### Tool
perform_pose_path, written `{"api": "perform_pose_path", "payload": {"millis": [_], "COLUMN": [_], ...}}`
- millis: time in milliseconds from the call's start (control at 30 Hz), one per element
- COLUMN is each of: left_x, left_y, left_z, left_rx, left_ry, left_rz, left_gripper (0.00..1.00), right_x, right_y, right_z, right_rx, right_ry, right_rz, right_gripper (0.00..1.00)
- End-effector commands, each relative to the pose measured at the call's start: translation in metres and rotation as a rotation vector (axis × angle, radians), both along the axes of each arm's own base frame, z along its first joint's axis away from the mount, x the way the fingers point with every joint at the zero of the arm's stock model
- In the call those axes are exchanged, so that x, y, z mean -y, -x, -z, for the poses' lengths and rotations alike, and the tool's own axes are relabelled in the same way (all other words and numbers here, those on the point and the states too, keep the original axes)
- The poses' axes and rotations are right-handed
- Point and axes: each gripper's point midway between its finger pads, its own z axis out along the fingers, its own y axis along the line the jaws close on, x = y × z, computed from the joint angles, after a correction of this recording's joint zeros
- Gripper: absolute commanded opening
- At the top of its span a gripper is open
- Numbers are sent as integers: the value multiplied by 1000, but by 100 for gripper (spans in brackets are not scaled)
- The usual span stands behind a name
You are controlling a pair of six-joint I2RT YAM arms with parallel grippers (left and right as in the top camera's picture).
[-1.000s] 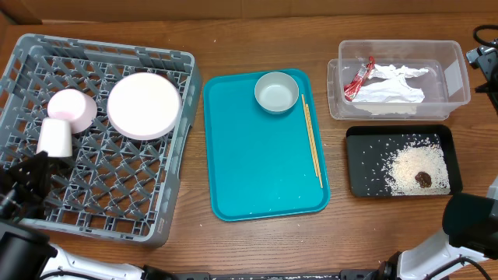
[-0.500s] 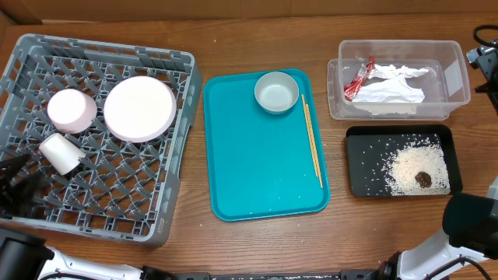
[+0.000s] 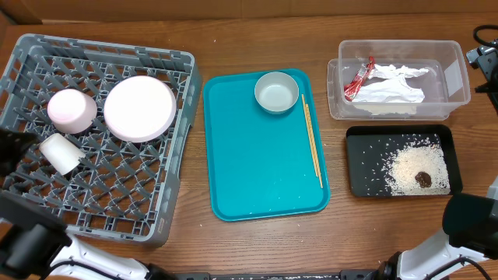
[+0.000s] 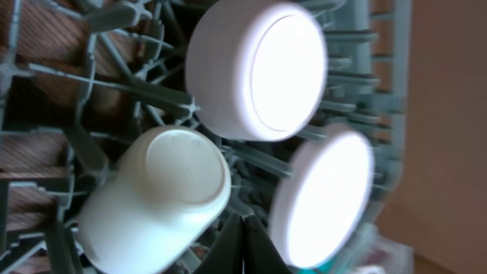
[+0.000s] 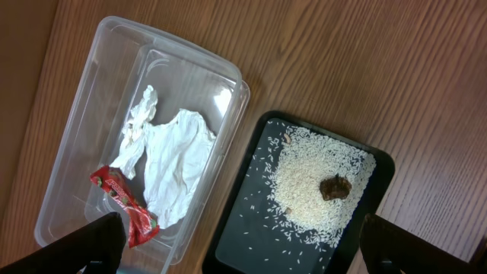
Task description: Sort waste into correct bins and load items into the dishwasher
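Observation:
My left gripper should come back closed and nudge the cup's outer end (image 3: 49, 146) inward, because the cup lies slanted (image 3: 62, 155) on its side in the grey dish rack.
The grey dish rack (image 3: 167, 202) holds the large plate (image 3: 140, 109), a small pinkish bowl (image 3: 72, 110) and the small cup (image 3: 62, 153), which lies on its side. My left gripper (image 4: 245, 243) is shut and empty, just beside the cup (image 4: 156, 202); overhead it sits at the rack's left edge (image 3: 11, 148). Another bowl (image 3: 276, 92) stands on the teal tray (image 3: 257, 171). The clear tub (image 3: 455, 78) holds the red wrapper (image 5: 125, 204) and the napkin (image 5: 171, 164). The black tray (image 5: 251, 228) holds rice (image 5: 319, 190) and the brown lump (image 5: 335, 186). My right gripper (image 5: 243, 251) is open above them.
Wooden chopsticks (image 3: 312, 140) lie on the right side of the teal tray. The right arm (image 3: 484, 56) shows at the table's far right edge. Bare wood runs between the teal tray and the two bins.
The left gripper has let go of the cup, which tipped onto its side in the rack. The left arm has drawn back to the rack's left edge. The right arm has not moved.

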Motion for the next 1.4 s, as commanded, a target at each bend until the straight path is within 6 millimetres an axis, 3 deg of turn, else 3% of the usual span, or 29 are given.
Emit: {"api": "perform_pose_path", "payload": {"millis": [0,133,333,633,733,800,967,1100,1267,1367], "left_x": [-12,-24,-33,2,12,17,26,24,4,-8], "left_y": [3,0,1,2,-7,-11,-9,-5,1,7], "left_z": [11,18,18,20,9,-11,-51,-66,-57,-36], "left_rx": [-242,-380,-446,-427,-353,-288,-202,-183,-251,-335], "left_ry": [-192,-340,-444,-292,-263,-264,-304,-361,-437,-457], "left_rz": [-94,-188,-216,-136,-101,-100,-108,-115,-155,-170], "left_gripper": [4,4,4,4,4,4,4,4,4,4], "right_x": [1,1,1,1,1,1,1,1,1,1], "right_y": [-1,-1,-1,-1,-1,-1,-1,-1,-1,-1], "right_z": [-9,-9,-9,-9,-9,-9,-9,-9,-9,-9], "right_rx": [27,26,26,26,27,27,27,26,26,26], "right_ry": [18,18,18,17,17,18,18,17,18,18], "right_rz": [1,1,1,1,1,1,1,1,1,1], "right_gripper": [100,100,100,100,100,100,100,100,100,100]}}
